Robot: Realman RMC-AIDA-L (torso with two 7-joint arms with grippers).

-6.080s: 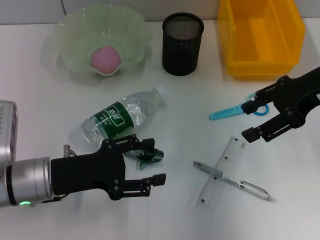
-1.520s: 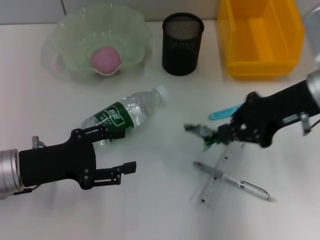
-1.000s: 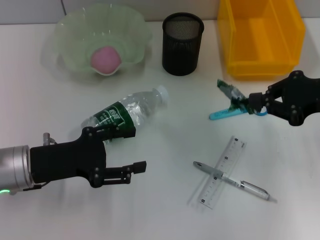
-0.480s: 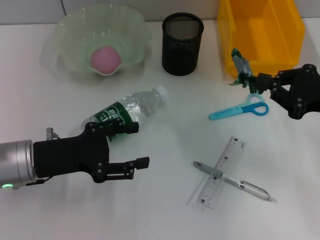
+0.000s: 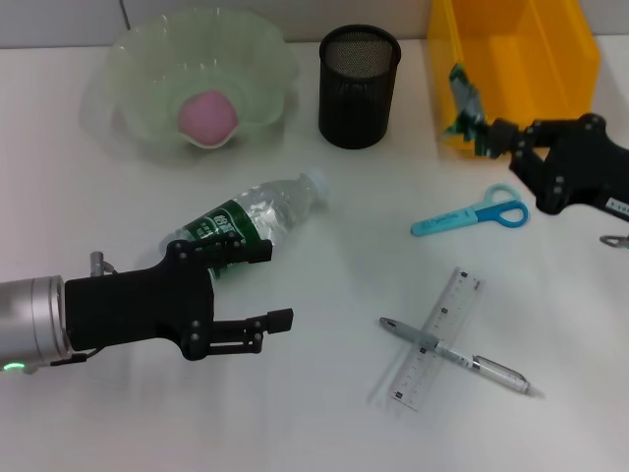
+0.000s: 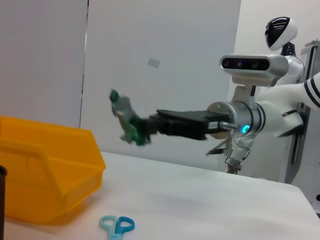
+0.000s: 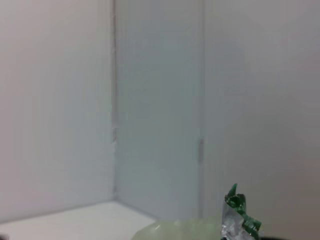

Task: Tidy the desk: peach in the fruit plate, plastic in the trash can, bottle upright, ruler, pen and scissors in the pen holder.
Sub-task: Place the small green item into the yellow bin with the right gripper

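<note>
The green plastic [image 5: 466, 96] hangs above the yellow trash can's rim, so the robot's right gripper should keep going over the open inside [image 5: 516, 77] and let go there.
My right gripper [image 5: 486, 136] is shut on the crumpled green plastic [image 5: 463, 102], holding it in the air in front of the yellow trash can [image 5: 511, 74]. The left wrist view shows that plastic [image 6: 127, 124] in the air to the right of the trash can [image 6: 45, 172]; the right wrist view shows the plastic [image 7: 240, 215] too. The bottle [image 5: 246, 224] lies on its side, and my open left gripper [image 5: 276, 285] sits just in front of it. The peach [image 5: 207, 116] rests in the fruit plate [image 5: 133, 54]. Scissors [image 5: 472, 214], ruler [image 5: 437, 339] and pen [image 5: 459, 357] lie on the desk. The pen holder [image 5: 359, 87] stands at the back.
The pen lies across the ruler at the front right. The scissors [image 6: 116, 225] lie just in front of the trash can, under my right arm. White desk surface spreads between the bottle and the ruler.
My right gripper carried the plastic from the desk's middle up and back toward the trash can's front corner. My left gripper drew back from where the plastic lay and now holds still.
</note>
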